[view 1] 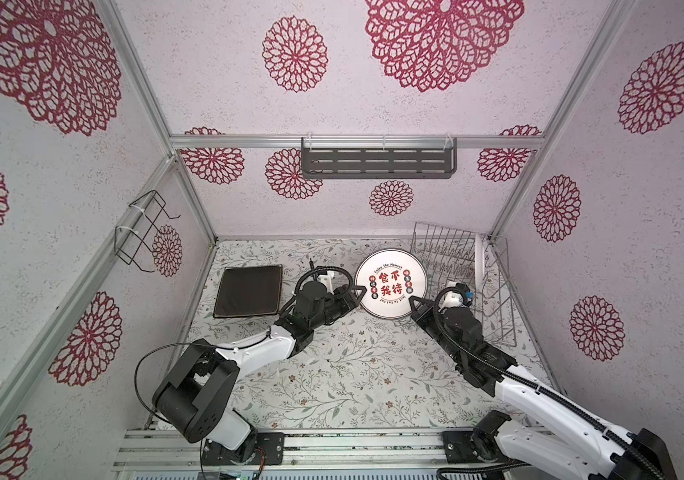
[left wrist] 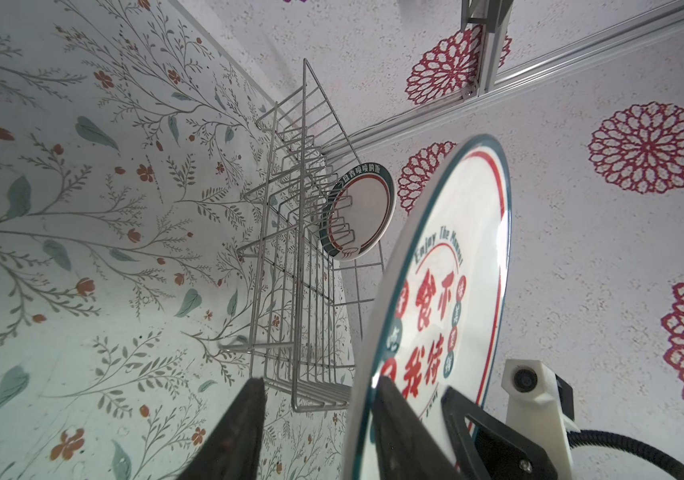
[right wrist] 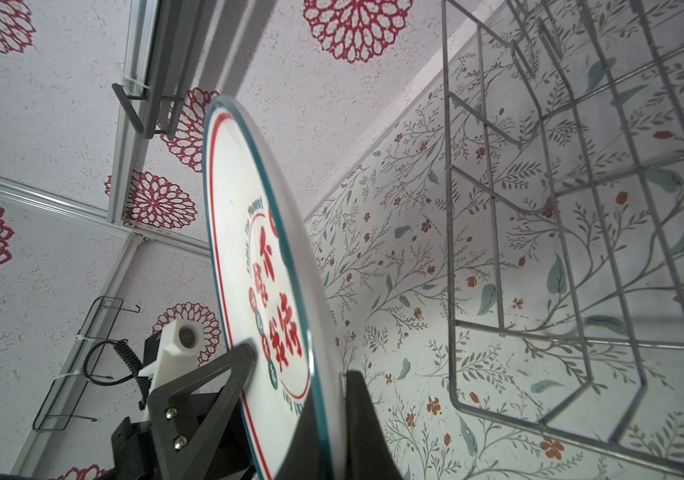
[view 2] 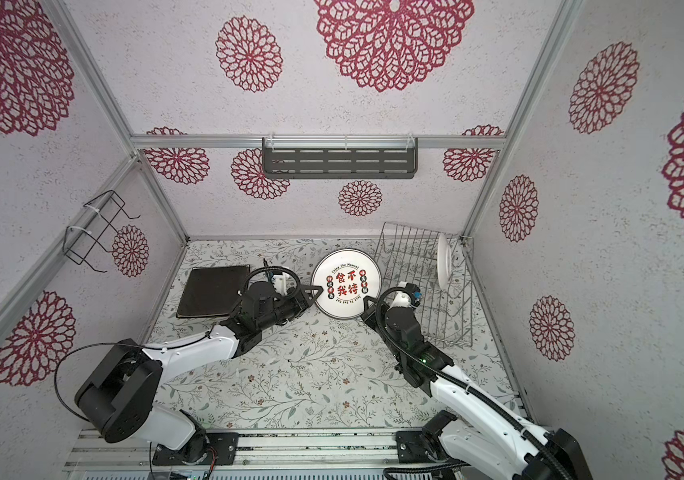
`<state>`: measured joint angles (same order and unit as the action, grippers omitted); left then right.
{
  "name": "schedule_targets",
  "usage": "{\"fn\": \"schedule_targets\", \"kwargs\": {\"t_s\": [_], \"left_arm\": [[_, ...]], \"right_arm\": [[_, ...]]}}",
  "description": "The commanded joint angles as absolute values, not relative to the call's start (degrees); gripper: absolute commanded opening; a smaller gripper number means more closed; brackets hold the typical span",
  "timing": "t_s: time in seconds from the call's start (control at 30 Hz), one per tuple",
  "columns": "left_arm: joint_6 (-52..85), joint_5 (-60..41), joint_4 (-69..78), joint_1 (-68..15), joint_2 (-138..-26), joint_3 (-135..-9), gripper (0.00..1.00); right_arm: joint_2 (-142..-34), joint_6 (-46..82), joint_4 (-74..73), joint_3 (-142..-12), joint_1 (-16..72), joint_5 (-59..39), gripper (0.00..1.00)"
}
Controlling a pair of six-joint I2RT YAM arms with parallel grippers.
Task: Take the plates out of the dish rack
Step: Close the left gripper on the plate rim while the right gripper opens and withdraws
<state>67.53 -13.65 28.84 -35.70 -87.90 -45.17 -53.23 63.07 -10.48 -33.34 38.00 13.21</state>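
My left gripper is open on both sides of the white plate's rim (view 1: 361,280). It should close there before my right gripper opens, and then lower the plate next to the dark square plate (view 1: 247,291).
A round white plate with red characters (view 1: 390,282) (view 2: 346,284) is held face up just left of the dish rack (view 1: 456,266) (view 2: 415,257). My right gripper (view 1: 415,301) (right wrist: 338,386) is shut on its near right rim. My left gripper (view 1: 359,291) (left wrist: 321,380) straddles its left rim, open: one finger lies on the face, the other stands off the underside. A teal-rimmed plate (view 1: 479,259) (left wrist: 359,216) stands upright in the rack's far right corner. A dark square plate (view 1: 248,291) (view 2: 213,291) lies on the table at the left.
A black wire holder (view 1: 144,232) hangs on the left wall. A dark grey slotted shelf (view 1: 377,162) is fixed to the back wall. The rack's raised wire sides (right wrist: 581,208) stand close beside my right gripper.
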Motion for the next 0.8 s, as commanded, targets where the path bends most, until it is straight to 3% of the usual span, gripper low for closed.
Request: {"fn": "schedule_targets", "kwargs": {"t_s": [0.0,0.43,0.57,0.7,0.77], "left_arm": [[68.6,-15.1,33.3,-36.1,-89.1,-45.7,0.41],[70.9,-15.5,37.8,-35.5,-89.0,-44.0,0.16],[71.6,-15.7,38.5,-35.3,-89.1,-43.7,0.08],[71.8,-15.6,38.5,-35.0,-88.8,-43.6,0.00],[71.9,-15.4,38.6,-35.0,-88.8,-43.6,0.00]], "right_arm": [[-51.7,64.1,-16.6,-34.1,38.2,12.0,0.00],[-50.7,65.6,-16.2,-33.5,38.1,12.1,0.00],[-50.6,65.5,-16.3,-33.1,38.1,12.0,0.18],[-50.3,65.2,-15.9,-33.1,38.0,12.2,0.25],[-49.9,65.2,-15.4,-33.0,37.8,12.7,0.34]]}}
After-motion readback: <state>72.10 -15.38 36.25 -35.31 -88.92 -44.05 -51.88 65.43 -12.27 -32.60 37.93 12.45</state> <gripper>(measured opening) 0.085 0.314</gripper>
